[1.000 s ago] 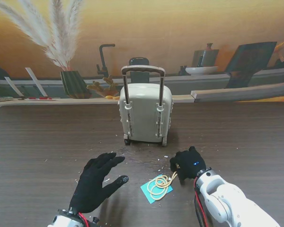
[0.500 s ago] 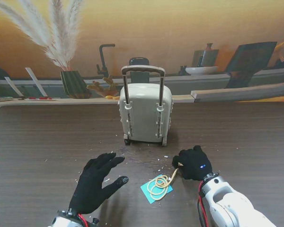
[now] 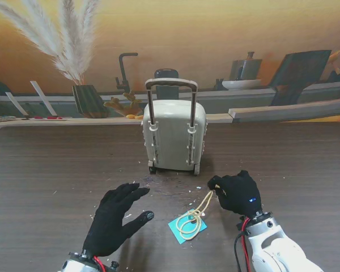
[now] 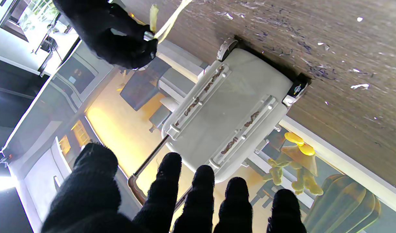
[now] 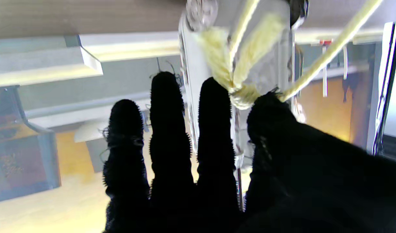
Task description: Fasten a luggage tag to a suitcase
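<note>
The yellow cord (image 3: pixel 207 200) should open into a long loop with the teal tag hanging down when I lift it, because its coils (image 3: pixel 188 228) lie loose over the tag.
A small pale grey suitcase (image 3: pixel 174 136) stands upright at the table's middle, its telescopic handle (image 3: pixel 171 85) raised; the left wrist view shows its smooth shell (image 4: pixel 227 110). Nearer to me lies a teal luggage tag (image 3: pixel 187 228) with a yellow cord (image 3: pixel 199 211) looped on it. My right hand (image 3: pixel 238 192), black-gloved, pinches the cord's end between thumb and forefinger, and the cord runs loosely down to the tag. The right wrist view shows the knotted cord (image 5: pixel 240 87) at the fingertips. My left hand (image 3: pixel 114 218) is held open above the table, left of the tag, fingers spread.
White crumbs and scuffs (image 3: pixel 175 190) dot the dark wood table (image 3: pixel 56 170) in front of the suitcase. Behind the far edge stand a vase of pampas grass (image 3: pixel 88 99), a wooden figure (image 3: pixel 124 106) and a printed kitchen backdrop (image 3: pixel 272 73).
My right hand has risen and moved right, away from the tag, drawing the cord out. The tag has stayed in place. The left hand has stayed still.
</note>
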Motion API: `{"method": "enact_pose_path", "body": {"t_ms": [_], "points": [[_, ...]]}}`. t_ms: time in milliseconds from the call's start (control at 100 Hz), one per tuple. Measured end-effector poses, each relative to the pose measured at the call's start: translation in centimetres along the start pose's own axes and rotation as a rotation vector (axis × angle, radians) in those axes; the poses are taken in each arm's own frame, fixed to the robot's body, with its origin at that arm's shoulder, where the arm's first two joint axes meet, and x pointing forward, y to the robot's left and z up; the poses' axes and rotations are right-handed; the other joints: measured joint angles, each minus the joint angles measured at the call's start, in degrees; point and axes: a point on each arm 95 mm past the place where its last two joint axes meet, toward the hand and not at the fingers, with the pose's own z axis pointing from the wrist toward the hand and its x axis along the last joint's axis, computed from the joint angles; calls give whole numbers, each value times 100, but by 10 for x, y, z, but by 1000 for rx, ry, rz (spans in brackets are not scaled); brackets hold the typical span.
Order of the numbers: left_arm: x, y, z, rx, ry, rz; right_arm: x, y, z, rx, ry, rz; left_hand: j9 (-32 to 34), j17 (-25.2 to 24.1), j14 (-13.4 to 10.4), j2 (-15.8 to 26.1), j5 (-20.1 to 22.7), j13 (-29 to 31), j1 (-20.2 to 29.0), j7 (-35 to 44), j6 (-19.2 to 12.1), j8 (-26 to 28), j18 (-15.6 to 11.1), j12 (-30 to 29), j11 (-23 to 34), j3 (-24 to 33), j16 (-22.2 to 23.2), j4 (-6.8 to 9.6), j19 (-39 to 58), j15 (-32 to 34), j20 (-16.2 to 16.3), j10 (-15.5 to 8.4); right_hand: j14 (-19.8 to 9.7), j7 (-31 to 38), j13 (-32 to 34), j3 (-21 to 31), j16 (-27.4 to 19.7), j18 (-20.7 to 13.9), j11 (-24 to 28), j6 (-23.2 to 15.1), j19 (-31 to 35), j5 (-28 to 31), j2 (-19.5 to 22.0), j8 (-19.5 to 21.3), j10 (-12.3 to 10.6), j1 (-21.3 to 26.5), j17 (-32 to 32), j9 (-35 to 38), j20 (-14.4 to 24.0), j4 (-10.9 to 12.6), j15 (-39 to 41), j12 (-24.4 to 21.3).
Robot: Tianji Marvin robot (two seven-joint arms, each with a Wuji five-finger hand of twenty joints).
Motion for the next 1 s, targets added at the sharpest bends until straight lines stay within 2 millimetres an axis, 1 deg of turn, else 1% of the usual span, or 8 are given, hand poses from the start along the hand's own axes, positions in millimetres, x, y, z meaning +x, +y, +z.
{"method": "enact_pose_path", "body": {"t_ms": [40, 170, 180, 310, 320, 430, 570, 1000], "points": [[0, 0, 0, 4, -1, -1, 1, 4, -1, -30, 2, 3, 0, 0, 0, 0, 131, 0, 0, 32, 0, 1, 0, 0, 0, 0, 0, 0, 0, 0, 0, 0, -4, 1, 92, 0, 70, 40, 283, 1, 107, 0, 1, 0, -67, 0, 75, 0, 67, 0, 133, 171], [0, -2, 1, 21, -4, -7, 3, 19, -3, -154, 8, 10, 67, 0, 0, 0, 138, 3, 0, 57, 0, 58, 0, 0, 0, 0, 0, 0, 0, 0, 0, 1, -101, 3, 305, 10, 281, 58, 1039, 1, 444, 0, 1, 1, -196, 1, 275, 1, 324, 0, 458, 717], [0, -2, 1, 23, -4, -8, 3, 21, -3, -166, 8, 12, 83, 0, 0, 0, 140, 3, 0, 57, 0, 61, 0, 0, 0, 0, 0, 0, 0, 0, 0, 1, -107, 7, 311, 14, 305, 59, 1060, 2, 461, 0, -1, 1, -196, 1, 284, 2, 336, 0, 600, 724], [0, -1, 4, 30, -1, -17, 5, 36, -1, -277, 2, 70, 112, 0, 0, 0, 143, 5, 0, 83, 0, 63, 0, 0, 0, 0, 0, 0, 0, 0, 0, 4, -184, 91, 584, 251, 517, 140, 1406, 77, 837, 77, -192, 1, -189, 1, 554, 167, 591, 0, 982, 1071], [0, -1, 4, 30, -1, -17, 5, 37, 0, -283, 3, 76, 112, 0, 0, 0, 143, 6, 0, 84, 0, 63, 0, 0, 0, 0, 0, 0, 0, 0, 0, 4, -207, 91, 591, 263, 530, 141, 1415, 86, 875, 90, -208, 1, -186, 1, 560, 168, 605, -1, 1114, 1080], [1, 0, 7, 29, 5, -22, 8, 47, 5, -348, -1, 107, 114, 4, 0, 0, 144, 8, 0, 120, 0, 64, 0, 0, 0, 0, 0, 0, 0, 0, 0, 4, -253, 100, 726, 472, 645, 198, 1473, 138, 1087, 233, -443, 1, -89, -9, 729, 246, 738, -4, 1361, 1338], [2, 2, 10, 30, 11, -22, 9, 62, 14, -407, -12, 163, 162, 29, 1, 0, 194, 12, 0, 123, 0, 68, 0, 0, 0, 0, 0, 0, 0, 0, 0, 4, -265, 100, 809, 537, 665, 235, 1530, 143, 1171, 298, -541, 1, -40, -11, 775, 363, 802, -4, 1498, 1475], [1, 3, 12, 28, 11, -28, 12, 106, 38, -566, 9, 188, 169, 62, 1, 0, 209, 18, 0, 147, 0, 74, 0, 0, 0, 0, 0, 0, 0, 0, 0, 9, -265, 100, 816, 656, 669, 268, 1530, 143, 1181, 438, -721, 0, 5, -13, 812, 422, 856, -4, 1528, 1486]]}}
